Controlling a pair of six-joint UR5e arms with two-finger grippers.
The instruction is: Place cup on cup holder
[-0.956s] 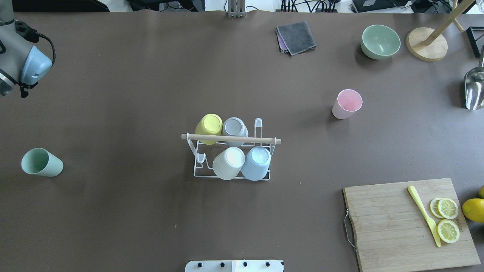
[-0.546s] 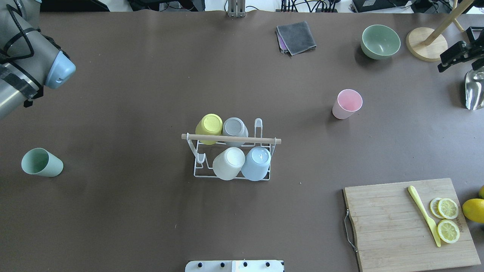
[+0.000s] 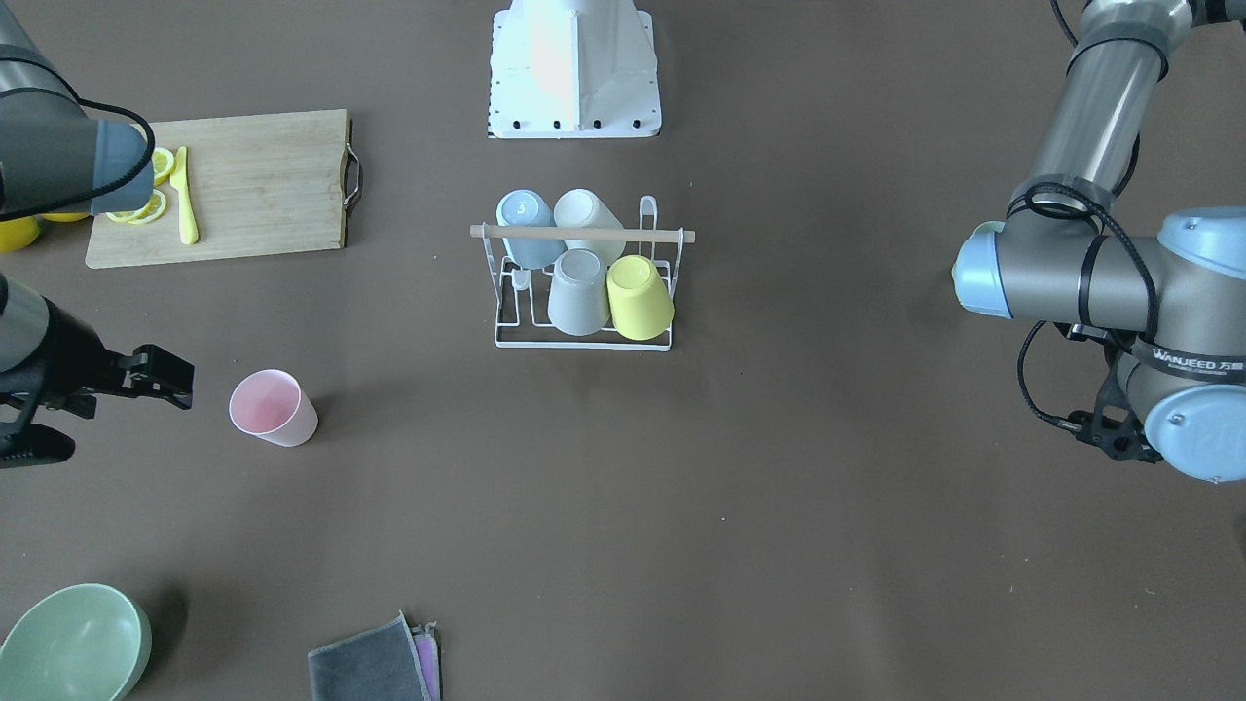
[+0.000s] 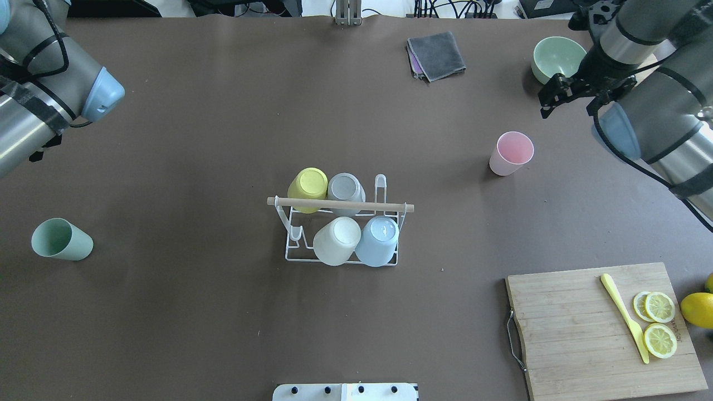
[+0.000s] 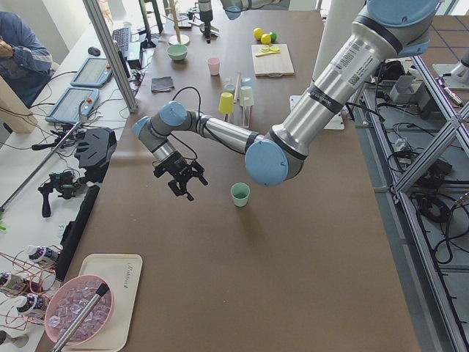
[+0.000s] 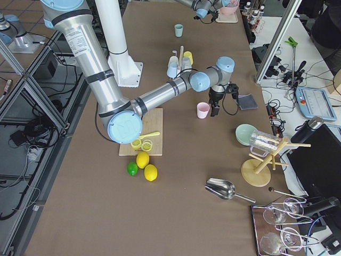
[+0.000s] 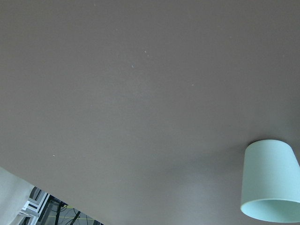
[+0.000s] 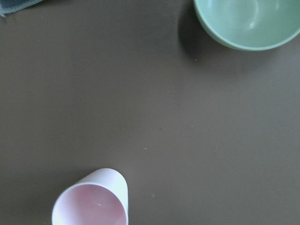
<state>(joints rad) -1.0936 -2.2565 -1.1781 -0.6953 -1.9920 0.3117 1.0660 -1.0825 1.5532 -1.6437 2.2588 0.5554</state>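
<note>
I should bring my right gripper in low from the green bowl's side to grip the pink cup's side, with the pink cup's opening up and the holder's cups upturned.
The white wire cup holder with a wooden rod stands mid-table and carries several upturned cups: yellow, grey, white and blue. It also shows in the front-facing view. A pink cup stands upright to its right, also in the right wrist view. My right gripper is open and empty, just beyond the pink cup and apart from it. A green cup stands at the far left. My left gripper hovers near it, open.
A green bowl and a folded grey cloth lie at the back. A wooden cutting board with lemon slices and a yellow knife sits front right, with a lemon beside it.
My right arm has swung in from the right edge, bringing its gripper close to the pink cup. My left arm has moved a little further into view. The cups have not moved.
</note>
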